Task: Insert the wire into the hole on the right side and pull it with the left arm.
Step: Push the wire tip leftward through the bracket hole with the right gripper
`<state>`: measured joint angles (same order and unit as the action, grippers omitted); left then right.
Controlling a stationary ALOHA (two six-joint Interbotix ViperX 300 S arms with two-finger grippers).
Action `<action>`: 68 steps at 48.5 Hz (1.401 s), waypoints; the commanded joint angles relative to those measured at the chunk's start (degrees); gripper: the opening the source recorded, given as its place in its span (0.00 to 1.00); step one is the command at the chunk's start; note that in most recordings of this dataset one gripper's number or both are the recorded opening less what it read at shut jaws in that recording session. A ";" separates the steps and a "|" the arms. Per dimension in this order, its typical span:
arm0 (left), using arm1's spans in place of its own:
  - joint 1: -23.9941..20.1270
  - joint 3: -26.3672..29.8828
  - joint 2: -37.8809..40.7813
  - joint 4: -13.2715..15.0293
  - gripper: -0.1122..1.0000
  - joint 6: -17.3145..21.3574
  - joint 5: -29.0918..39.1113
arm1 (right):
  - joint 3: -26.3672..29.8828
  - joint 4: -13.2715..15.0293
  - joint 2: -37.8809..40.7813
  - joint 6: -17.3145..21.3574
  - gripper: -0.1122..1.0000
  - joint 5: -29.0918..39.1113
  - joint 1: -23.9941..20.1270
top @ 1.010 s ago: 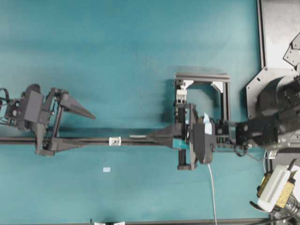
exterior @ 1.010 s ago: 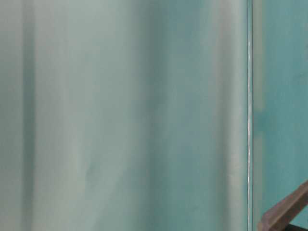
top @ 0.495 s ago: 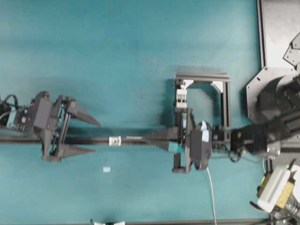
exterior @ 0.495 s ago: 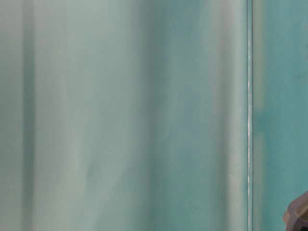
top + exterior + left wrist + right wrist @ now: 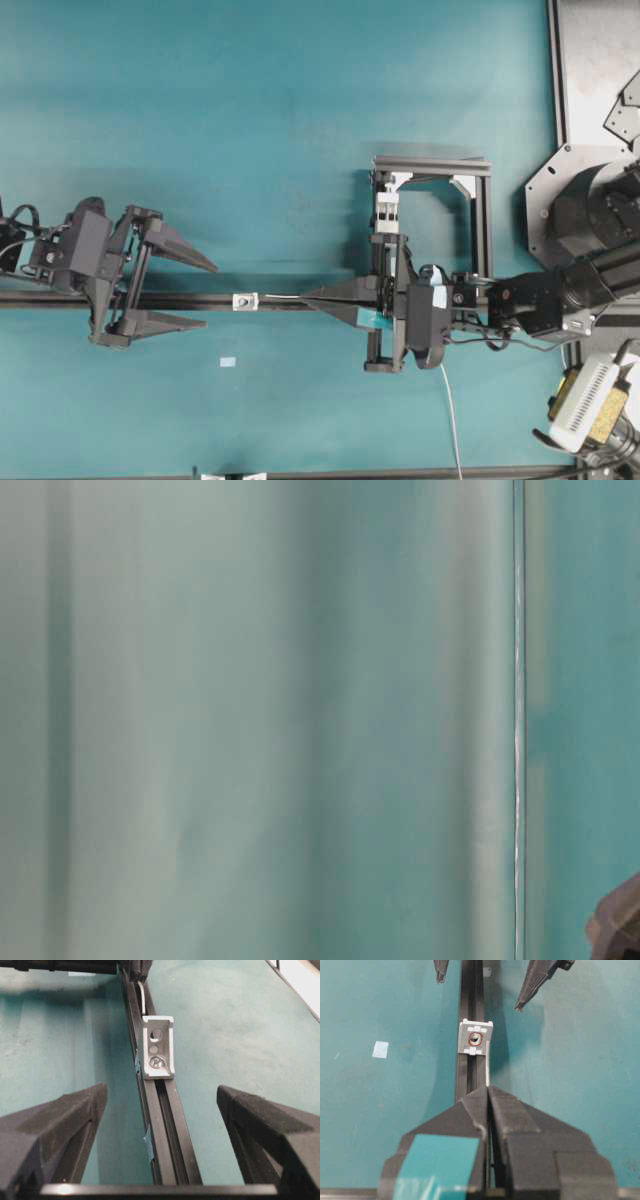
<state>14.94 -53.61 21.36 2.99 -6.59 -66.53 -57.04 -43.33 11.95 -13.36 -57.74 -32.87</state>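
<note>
My gripper will make the wire slide through the silver block when I pull, drawing along the wire's tail [image 5: 451, 415], since that tail trails behind my right gripper.
A small silver block [image 5: 243, 300] sits on a black rail [image 5: 180, 300]. Its hole [image 5: 476, 1038] faces the right wrist view. My right gripper [image 5: 308, 294], with teal tape, is shut on the thin silver wire [image 5: 280, 297]. In the right wrist view the wire [image 5: 488, 1065] runs from the right gripper [image 5: 488, 1089] to the block's [image 5: 476, 1039] right edge, beside the hole. My left gripper [image 5: 210, 296] stands open astride the rail, just left of the block. In the left wrist view the block [image 5: 157, 1055] lies beyond the open left gripper [image 5: 161, 1090], and no wire pokes through it.
A grey metal frame [image 5: 430, 165] with a white clip [image 5: 387, 210] stands behind the right gripper. A white cable [image 5: 452, 420] and beige connector [image 5: 585, 400] lie at the lower right. A small pale patch [image 5: 228, 362] marks the mat. The table-level view is blurred teal.
The right gripper has slid left along the rail, bringing the wire's tip up to the block. The left gripper has shifted right toward the block and stays open.
</note>
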 commanded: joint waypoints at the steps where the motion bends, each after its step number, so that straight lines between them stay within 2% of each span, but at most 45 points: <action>1: 0.18 0.53 -0.79 0.09 0.76 0.09 -0.44 | 0.62 0.00 -0.35 0.26 0.14 -0.53 -0.44; 37: -0.35 1.05 -0.79 0.09 0.76 0.09 -0.18 | 0.88 0.09 0.44 0.97 0.14 -0.53 -0.44; 51: -0.35 2.11 -0.70 0.09 0.76 0.09 2.81 | 0.97 0.18 0.53 0.97 0.14 -0.62 -0.44; 68: -0.35 2.20 -0.70 0.09 0.76 0.00 3.16 | 1.93 0.35 1.41 0.88 0.14 -0.62 -0.44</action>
<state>14.68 -51.94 21.36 2.90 -6.59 -63.19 -56.07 -43.15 13.89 -12.48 -57.83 -33.05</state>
